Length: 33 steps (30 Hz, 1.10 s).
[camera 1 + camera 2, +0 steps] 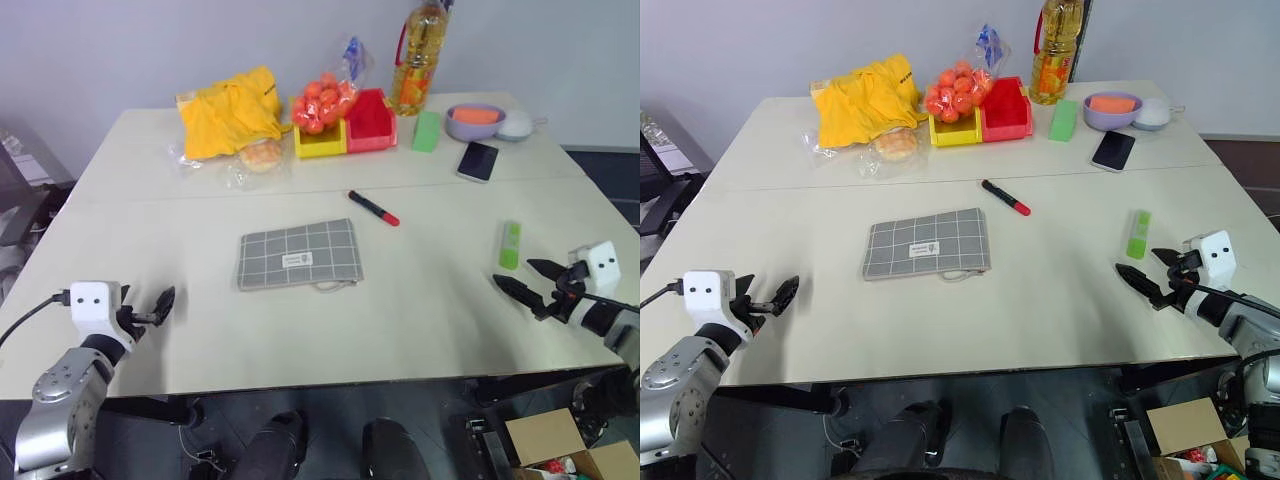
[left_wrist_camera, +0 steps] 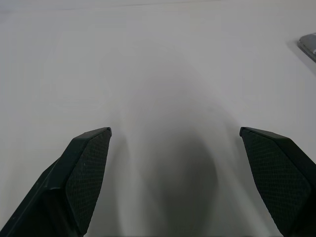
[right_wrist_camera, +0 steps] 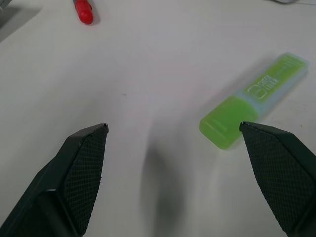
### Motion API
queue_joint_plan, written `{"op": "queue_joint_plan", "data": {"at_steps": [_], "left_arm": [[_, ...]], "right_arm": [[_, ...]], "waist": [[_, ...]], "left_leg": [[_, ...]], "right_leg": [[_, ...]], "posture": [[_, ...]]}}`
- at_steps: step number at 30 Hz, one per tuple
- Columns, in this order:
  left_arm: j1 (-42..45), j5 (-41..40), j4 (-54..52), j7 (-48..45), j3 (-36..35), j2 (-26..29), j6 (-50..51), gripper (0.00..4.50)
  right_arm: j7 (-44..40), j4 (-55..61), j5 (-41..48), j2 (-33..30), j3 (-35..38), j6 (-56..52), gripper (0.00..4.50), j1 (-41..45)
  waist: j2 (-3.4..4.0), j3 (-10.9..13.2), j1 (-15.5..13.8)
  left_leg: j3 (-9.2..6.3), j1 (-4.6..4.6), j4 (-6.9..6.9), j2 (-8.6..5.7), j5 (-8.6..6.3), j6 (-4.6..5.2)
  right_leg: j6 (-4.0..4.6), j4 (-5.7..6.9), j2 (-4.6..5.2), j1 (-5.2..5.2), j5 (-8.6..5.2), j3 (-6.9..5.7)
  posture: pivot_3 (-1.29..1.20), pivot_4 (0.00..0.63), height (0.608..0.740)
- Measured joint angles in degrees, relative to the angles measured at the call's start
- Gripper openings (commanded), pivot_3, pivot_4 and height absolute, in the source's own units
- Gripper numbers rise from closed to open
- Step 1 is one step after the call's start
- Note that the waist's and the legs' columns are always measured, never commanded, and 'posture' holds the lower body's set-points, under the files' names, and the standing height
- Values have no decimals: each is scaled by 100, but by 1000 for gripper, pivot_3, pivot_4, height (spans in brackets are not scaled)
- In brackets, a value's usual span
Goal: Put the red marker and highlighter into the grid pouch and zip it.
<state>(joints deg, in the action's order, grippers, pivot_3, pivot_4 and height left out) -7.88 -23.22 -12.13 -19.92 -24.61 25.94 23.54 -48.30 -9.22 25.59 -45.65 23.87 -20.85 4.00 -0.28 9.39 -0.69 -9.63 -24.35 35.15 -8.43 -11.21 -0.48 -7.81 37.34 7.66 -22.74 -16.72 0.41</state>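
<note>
The grid pouch [image 1: 300,255] will stay closed when the robot lifts the pouch's near edge [image 1: 333,287], and will open once the cord pull is drawn to the left, because the cord pull sits at the right end of that edge.
The grid pouch [image 1: 299,254] lies flat at the middle of the white table, its cord pull at its near edge. Beyond it to the right lies the red marker [image 1: 374,208], black barrel with a red cap. The light-green highlighter [image 1: 510,244] rests on the table at the right. My right gripper [image 1: 520,277] hovers open just on the near side of the highlighter [image 3: 254,100], nothing between its fingers; the marker's red cap [image 3: 84,11] lies farther off. My left gripper [image 1: 160,305] stands open over bare table at the near left, well to the left of the pouch.
At the back stand a yellow cloth [image 1: 228,112], a wrapped bun [image 1: 260,155], yellow and red bins [image 1: 345,130] with a bag of oranges, an oil bottle [image 1: 418,58], a mint-green block [image 1: 427,131], a purple bowl [image 1: 474,121] and a phone [image 1: 478,160]. A cardboard box [image 1: 560,445] sits on the floor, right.
</note>
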Motion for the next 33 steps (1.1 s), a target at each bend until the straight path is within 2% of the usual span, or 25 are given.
{"op": "queue_joint_plan", "data": {"at_steps": [9, 16, 19, 22, 26, 33], "left_arm": [[19, -105, -64, -21, 4, -15, 11, 4471], [3, 67, -104, -53, 157, -44, -231, 4471], [-6, 198, -104, -137, 350, -48, -407, 4500], [41, 267, -74, -264, 520, -70, -513, 4500], [144, 401, 112, -479, 603, 30, -702, 4500], [151, 816, 496, -1009, 837, 513, -1247, 4500]], "right_arm": [[66, 335, 54, 25, -112, -118, 4431, 259], [141, 1202, 172, 553, -895, -470, 4431, 751], [205, 1479, 228, 865, -1262, -594, 3544, 1118], [269, 1624, 182, 1143, -1773, -706, 2061, 1464], [527, 1336, -309, 1561, -2481, -716, 46, 2010], [944, 141, -1215, 2476, -3426, -442, 46, 2817]], "waist": [[0, 0, 8], [0, 0, -1], [-1, 0, 0], [-2, 1, 0], [-3, 0, 12], [-2, 0, 54]], "left_leg": [[4, 0, -1, 3, -1, 1], [6, -1, -1, 5, -2, 1], [6, -1, -2, 6, -2, 1], [5, -2, -2, 5, -2, 2], [6, -1, -4, 5, -1, 1], [7, -2, -15, 5, 1, -2]], "right_leg": [[0, 0, -2, -4, 0, 12], [1, -4, -3, -4, 0, 14], [1, -6, -4, -4, 0, 14], [1, -8, -5, -7, 1, 14], [1, -7, -7, -34, 3, 14], [1, 0, -12, -46, 6, 17]], "posture": [[0, 150, 740], [0, 150, 740], [0, 150, 740], [0, 150, 740], [0, 150, 740], [0, 150, 740]]}}
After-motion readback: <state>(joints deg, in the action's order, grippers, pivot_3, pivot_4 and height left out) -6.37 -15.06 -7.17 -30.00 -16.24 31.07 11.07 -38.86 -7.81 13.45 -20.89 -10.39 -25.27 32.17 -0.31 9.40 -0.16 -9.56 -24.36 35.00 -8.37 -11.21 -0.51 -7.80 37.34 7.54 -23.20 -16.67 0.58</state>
